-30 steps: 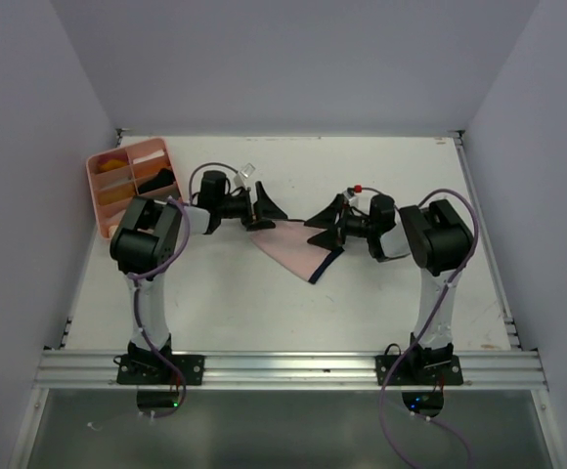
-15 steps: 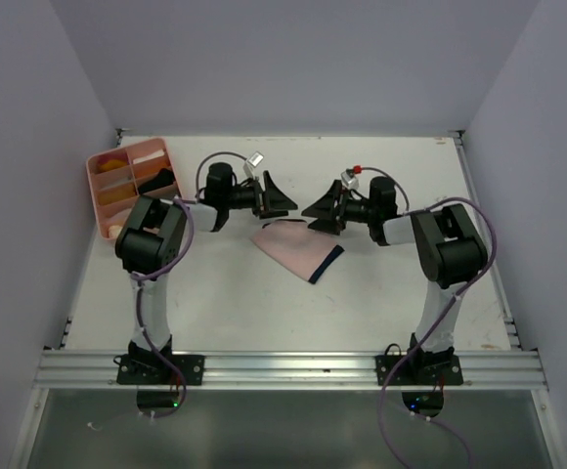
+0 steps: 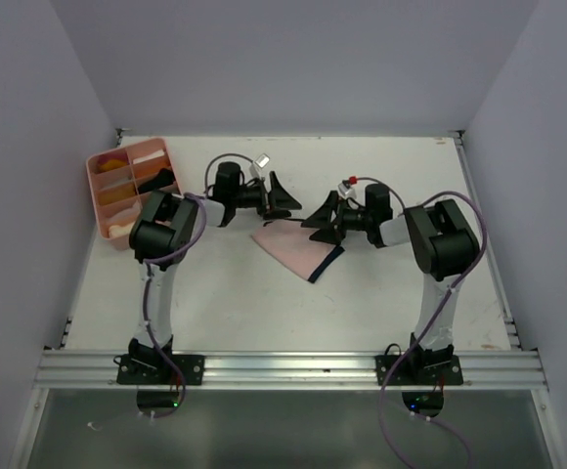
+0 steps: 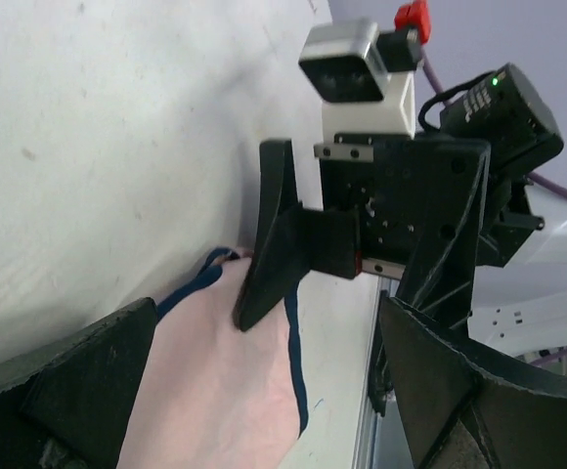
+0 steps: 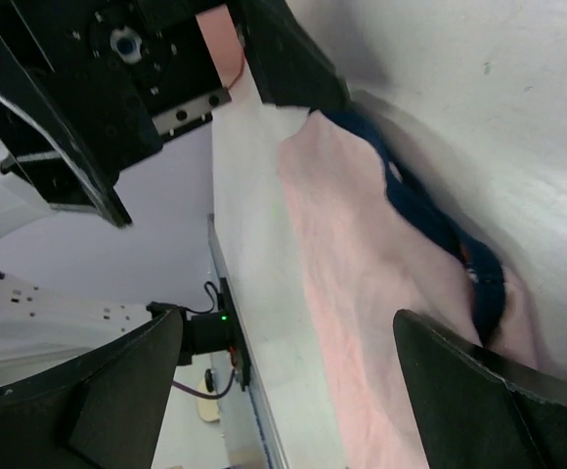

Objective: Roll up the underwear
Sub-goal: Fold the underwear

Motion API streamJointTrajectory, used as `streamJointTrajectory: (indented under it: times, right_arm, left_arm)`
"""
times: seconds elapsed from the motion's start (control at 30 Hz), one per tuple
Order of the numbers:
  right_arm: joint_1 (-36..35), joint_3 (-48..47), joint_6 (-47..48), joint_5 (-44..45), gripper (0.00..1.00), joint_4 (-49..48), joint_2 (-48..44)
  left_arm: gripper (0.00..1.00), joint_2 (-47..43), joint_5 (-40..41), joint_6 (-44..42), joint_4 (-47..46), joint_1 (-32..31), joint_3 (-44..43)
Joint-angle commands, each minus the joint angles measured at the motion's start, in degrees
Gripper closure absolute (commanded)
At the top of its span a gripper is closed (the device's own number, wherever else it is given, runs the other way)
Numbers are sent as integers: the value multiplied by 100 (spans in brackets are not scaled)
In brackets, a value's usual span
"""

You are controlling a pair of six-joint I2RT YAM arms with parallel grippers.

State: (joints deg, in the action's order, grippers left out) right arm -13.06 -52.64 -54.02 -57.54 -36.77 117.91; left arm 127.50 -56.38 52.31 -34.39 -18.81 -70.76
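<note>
The underwear lies at a slant with its dark band [image 3: 327, 264] on the right gripper's side, so the robot's two grippers should turn the underwear [image 3: 288, 221] around until the dark band faces the left gripper.
The pale pink underwear [image 3: 296, 250] with thin dark edging lies flat on the white table, mid-table. My left gripper [image 3: 282, 199] is open and empty at its far left edge. My right gripper [image 3: 320, 217] is open and empty at its far right edge, facing the left one. In the left wrist view the underwear [image 4: 215, 381] lies between my open fingers [image 4: 78, 391], and a right finger tip [image 4: 264, 288] touches its dark edge. In the right wrist view the underwear [image 5: 362, 322] lies under my open gripper [image 5: 293, 391]. A dark item [image 3: 162, 180], possibly the olive-brown garment, sits in the tray.
The pink compartment tray [image 3: 101, 203] stands at the back left with yellow and dark things in it. The table's aluminium front rail [image 3: 283, 368] runs along the near edge. Purple-grey walls close in the left, back and right sides.
The left gripper has moved a little farther back and closer to the right one. The underwear has stayed in place.
</note>
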Motion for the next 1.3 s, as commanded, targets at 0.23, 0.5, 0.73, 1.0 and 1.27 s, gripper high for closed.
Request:
streamJointTrajectory:
  times: [0.23,0.5,0.73,1.0,1.27]
  right_arm:
    - [137,-1535,2951,258,8,4433,-1736]
    - [137,-3322,6781,2761,10,8134,-1139]
    - [41,-3938,7669,4521,23,8274,-242]
    - [-618,-3121,7836,5551,23,7062,-382]
    - [-795,-2717,7951,5587,22,7026,-347]
  left_arm:
    - [0,-2148,934,-3650,4061,492,-719]
    - [0,-3764,4091,-6914,6314,-121,351]
    - [0,-4041,6200,-7754,5892,-931,1310]
    - [0,-3707,6806,-7561,5066,-1292,1653]
    - [0,-3065,6939,-7262,4863,-1529,1425]
